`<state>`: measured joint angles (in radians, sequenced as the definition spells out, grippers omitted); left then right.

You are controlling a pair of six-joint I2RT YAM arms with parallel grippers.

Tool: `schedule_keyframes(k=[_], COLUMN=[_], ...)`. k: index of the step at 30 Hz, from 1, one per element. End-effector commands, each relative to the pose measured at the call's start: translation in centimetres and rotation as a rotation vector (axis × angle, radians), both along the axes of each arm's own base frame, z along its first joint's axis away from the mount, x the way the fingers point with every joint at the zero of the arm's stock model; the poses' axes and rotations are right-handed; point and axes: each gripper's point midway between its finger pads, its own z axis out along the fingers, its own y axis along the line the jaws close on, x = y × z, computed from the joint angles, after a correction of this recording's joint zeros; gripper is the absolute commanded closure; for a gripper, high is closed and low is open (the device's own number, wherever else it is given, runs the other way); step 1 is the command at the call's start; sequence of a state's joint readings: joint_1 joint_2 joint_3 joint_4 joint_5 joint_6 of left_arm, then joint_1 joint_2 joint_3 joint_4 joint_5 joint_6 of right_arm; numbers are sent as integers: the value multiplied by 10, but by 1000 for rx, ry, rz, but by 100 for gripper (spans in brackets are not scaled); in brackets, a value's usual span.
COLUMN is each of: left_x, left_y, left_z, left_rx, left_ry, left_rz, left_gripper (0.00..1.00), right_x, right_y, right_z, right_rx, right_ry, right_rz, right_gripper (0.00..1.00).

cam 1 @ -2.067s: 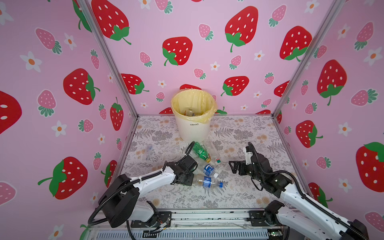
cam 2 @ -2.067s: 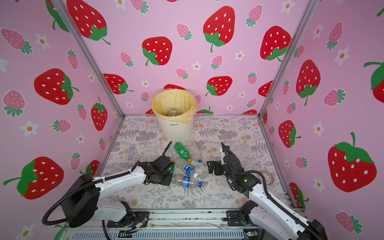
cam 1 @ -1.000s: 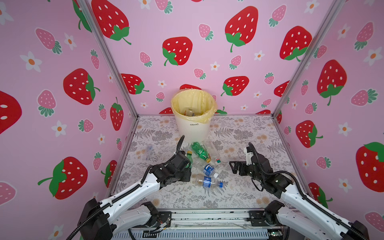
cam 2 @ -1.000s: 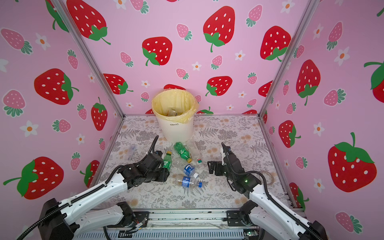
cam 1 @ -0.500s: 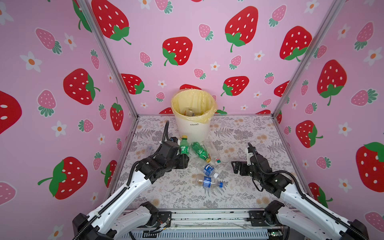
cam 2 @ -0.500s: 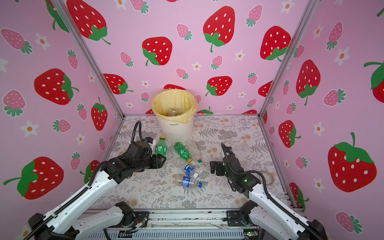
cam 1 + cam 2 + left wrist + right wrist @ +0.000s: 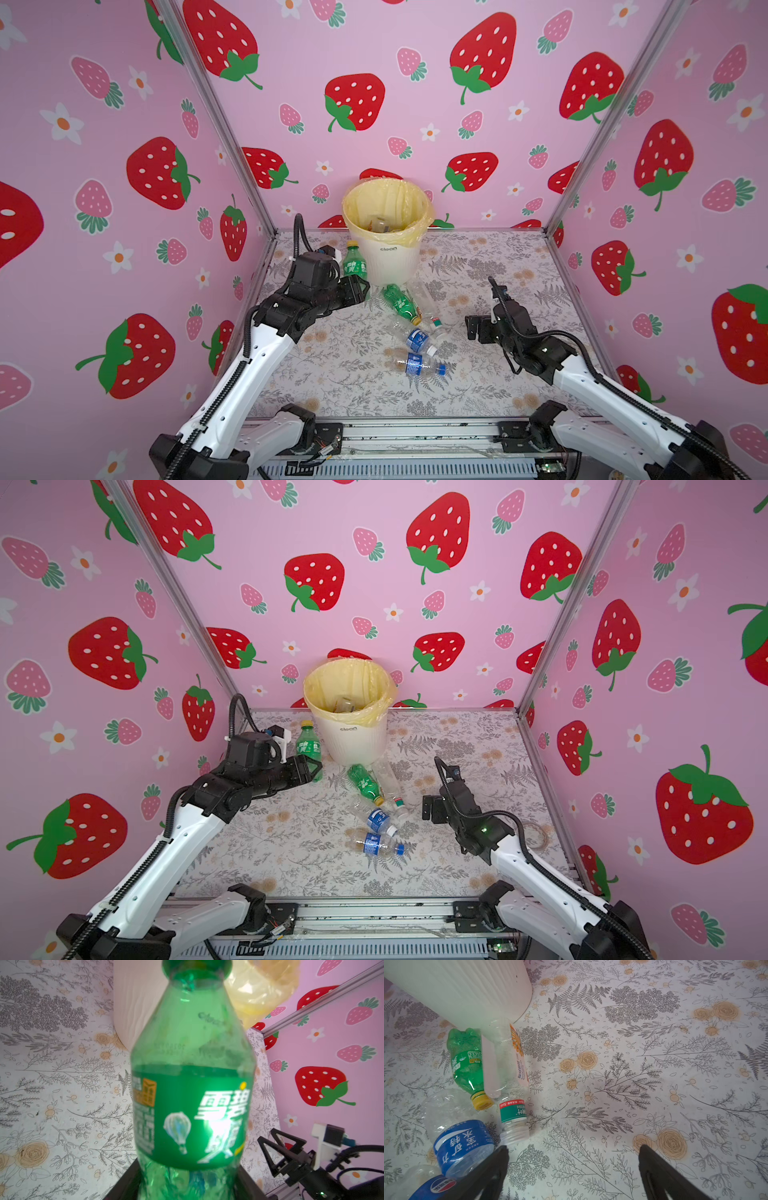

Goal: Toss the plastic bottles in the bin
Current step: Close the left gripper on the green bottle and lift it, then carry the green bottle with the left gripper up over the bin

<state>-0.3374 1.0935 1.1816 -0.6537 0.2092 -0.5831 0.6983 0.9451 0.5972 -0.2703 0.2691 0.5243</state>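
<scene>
My left gripper should lift the bottle above the bin's rim [image 7: 353,206] before dropping it in, as the green bottle in my left gripper [image 7: 354,261] is lower, beside the bin.
My left gripper [image 7: 360,291] [image 7: 314,768] [image 7: 189,1180] is shut on the lower body of a green plastic bottle [image 7: 354,264] [image 7: 308,746] [image 7: 193,1084] with a yellow cap, held upright off the floor just left of the bin [image 7: 388,264] [image 7: 353,744] [image 7: 133,1001]. The bin is white and ribbed, with a yellow liner. More plastic bottles lie on the floor in front of it: a green one [image 7: 401,302] [image 7: 467,1064], a clear one [image 7: 424,297] [image 7: 506,1057] and two with blue labels [image 7: 416,338] [image 7: 422,366]. My right gripper [image 7: 478,328] [image 7: 432,808] [image 7: 573,1157] hangs open and empty right of that pile.
Pink strawberry walls with aluminium corner posts [image 7: 232,137] [image 7: 590,137] close in three sides of the floral floor [image 7: 478,257]. Some rubbish [image 7: 378,224] lies inside the bin. A clear ring [image 7: 536,833] lies on the floor near the right wall.
My left gripper has lifted the green bottle off the floor and carried it up and back, to the left side of the bin. The right arm has barely moved.
</scene>
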Motion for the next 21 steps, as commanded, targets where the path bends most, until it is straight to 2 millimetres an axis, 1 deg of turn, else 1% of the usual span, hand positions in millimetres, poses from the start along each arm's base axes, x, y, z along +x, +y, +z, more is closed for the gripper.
schedule_keyframes(k=[1,4,8,11,13,15,19,21], left_x=[7,17,29,36,36,35,30,26], left_y=[1,4,7,8,11,15,35,40], left_z=[36,56,83,98,103,105,100,100], left_rx=[-76,-141,-186,-216,-228,-234,-257,-278], left_ry=[-65,-109,-202,-274,-326,-373,-427,-439], left_rz=[-4,-8,-18,-31,-31,-20,50,56], left_gripper=[49,49,49,49,49,48,47,47], right_x=[8,11,19,24,27,29,33,34], right_y=[-5,-6,-3,0,2,5,11,13], right_z=[9,13,20,24,24,24,19,16], right_rx=[-18,-25,-41,-49,-56,-63,-69,-71], right_ry=[-40,-56,-72,-79,-81,-77,-62,-52], right_rz=[-36,-46,-48,-42,-36,-26,-11,-4], right_gripper=[1,1,1,1,1,1,1,1])
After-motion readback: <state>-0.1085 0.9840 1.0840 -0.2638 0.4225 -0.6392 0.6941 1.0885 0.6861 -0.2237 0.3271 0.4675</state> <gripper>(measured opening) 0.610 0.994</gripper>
